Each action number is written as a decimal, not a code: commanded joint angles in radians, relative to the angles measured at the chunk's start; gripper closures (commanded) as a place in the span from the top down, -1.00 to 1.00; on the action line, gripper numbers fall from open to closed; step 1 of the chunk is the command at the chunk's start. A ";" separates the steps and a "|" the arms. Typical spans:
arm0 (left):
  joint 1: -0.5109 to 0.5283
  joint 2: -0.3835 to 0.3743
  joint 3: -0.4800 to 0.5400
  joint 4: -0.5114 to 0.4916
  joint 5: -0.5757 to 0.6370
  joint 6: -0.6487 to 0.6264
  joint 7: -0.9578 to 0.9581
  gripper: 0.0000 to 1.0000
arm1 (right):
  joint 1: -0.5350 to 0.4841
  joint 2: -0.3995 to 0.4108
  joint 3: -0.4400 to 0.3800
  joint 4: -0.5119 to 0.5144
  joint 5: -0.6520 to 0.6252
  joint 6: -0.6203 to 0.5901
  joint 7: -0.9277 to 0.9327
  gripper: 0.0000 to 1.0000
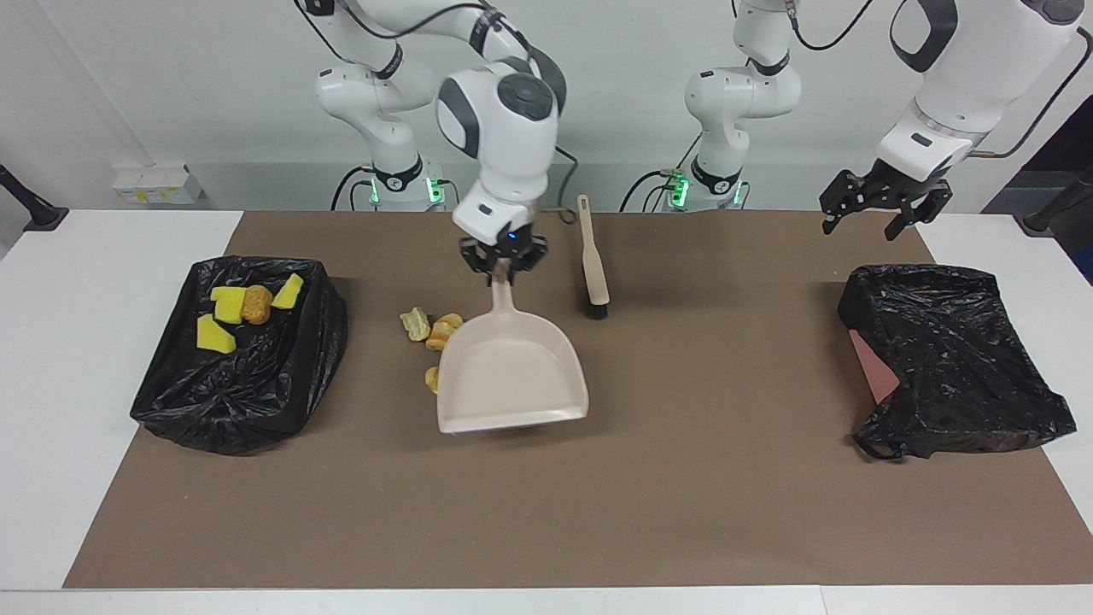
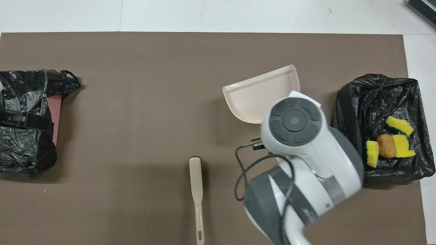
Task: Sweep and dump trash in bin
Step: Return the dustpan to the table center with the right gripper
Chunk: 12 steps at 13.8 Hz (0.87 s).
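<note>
The beige dustpan is empty and the mat past the brush's bristles is clear, so my right gripper should keep going there and let go of the dustpan with it lying flat.
My right gripper is shut on the handle of the beige dustpan, whose open lip points away from the robots, low over the mat. Three striped bread-like trash pieces lie on the mat beside the pan, between it and the bin; the overhead view hides them under my right arm. The bin, lined with a black bag, holds yellow sponge bits and a golden-brown lump. My left gripper waits open over the other bag.
The beige-handled brush lies on the brown mat beside the dustpan's handle, its bristles pointing away from the robots. A second crumpled black bag with something pink inside sits at the left arm's end.
</note>
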 commanded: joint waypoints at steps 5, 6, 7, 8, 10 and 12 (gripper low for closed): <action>-0.007 -0.027 0.018 -0.008 0.019 -0.082 -0.017 1.00 | 0.126 0.363 -0.010 0.353 -0.056 0.125 0.191 -1.00; -0.003 -0.023 0.018 -0.004 0.019 -0.070 -0.017 1.00 | 0.129 0.377 -0.010 0.350 -0.056 0.137 0.193 -1.00; 0.000 -0.021 0.019 -0.001 0.019 -0.064 -0.016 1.00 | 0.129 0.380 -0.007 0.344 -0.056 0.146 0.191 -1.00; 0.000 -0.023 0.021 -0.001 0.019 -0.065 -0.014 1.00 | 0.125 0.380 -0.007 0.337 -0.052 0.151 0.191 -1.00; -0.003 -0.023 0.019 0.001 0.019 -0.065 -0.016 1.00 | 0.108 0.377 -0.003 0.311 -0.049 0.192 0.185 -0.44; -0.003 -0.023 0.019 -0.001 0.019 -0.065 -0.016 1.00 | 0.096 0.351 -0.002 0.236 -0.042 0.234 0.177 -0.02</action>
